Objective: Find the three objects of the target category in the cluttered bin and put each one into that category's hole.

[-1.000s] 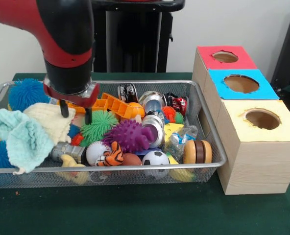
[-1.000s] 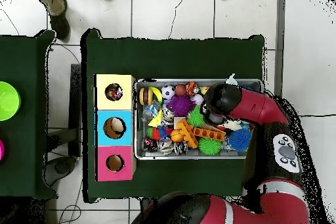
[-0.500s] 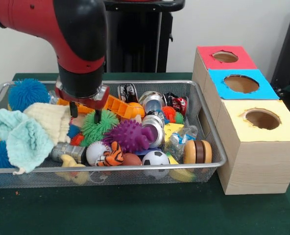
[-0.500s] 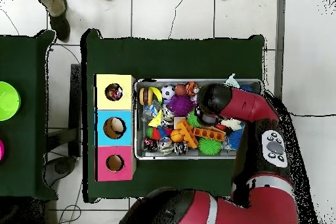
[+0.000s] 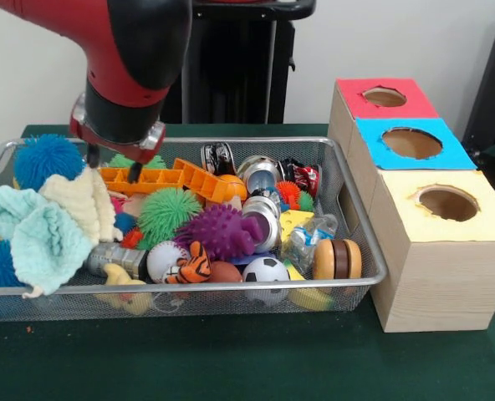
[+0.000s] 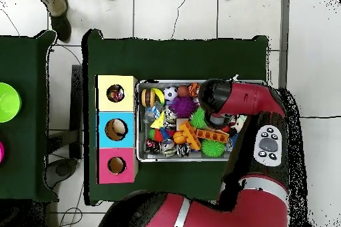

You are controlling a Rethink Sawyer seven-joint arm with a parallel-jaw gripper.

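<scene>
The cream cloth (image 5: 80, 204) sits bunched up in soft folds (image 5: 92, 194) next to the teal cloth, so I expect it to spread into a wide, limp sheet once I raise it.
The silver wire-mesh bin (image 5: 189, 288) stands on the green table and is packed with toys; it also shows in the overhead view (image 6: 141, 159). My gripper (image 5: 114, 164) hangs over the bin's far left part, just above the left end of an orange plastic piece (image 5: 176, 178). Its two black fingers (image 5: 135, 171) are apart with nothing between them. A cream cloth (image 5: 84, 205) lies below it and a blue spiky ball (image 5: 48, 159) to its left. In the overhead view my red arm (image 6: 233, 101) covers the gripper and the bin's right part.
Three wooden boxes with holes stand right of the bin: red top (image 5: 385, 98), blue top (image 5: 410, 143), yellow top (image 5: 448, 203). In the bin lie a green spiky ball (image 5: 168, 213), a purple spiky ball (image 5: 222, 230), a tiger toy (image 5: 193, 263), a soccer ball (image 5: 266, 269) and a teal cloth (image 5: 30, 234).
The gripper, earlier low among the toys near the green spiky ball, has risen and moved left and toward the bin's far rim. It holds nothing. The other toys have not visibly moved, but the cream cloth has shifted.
</scene>
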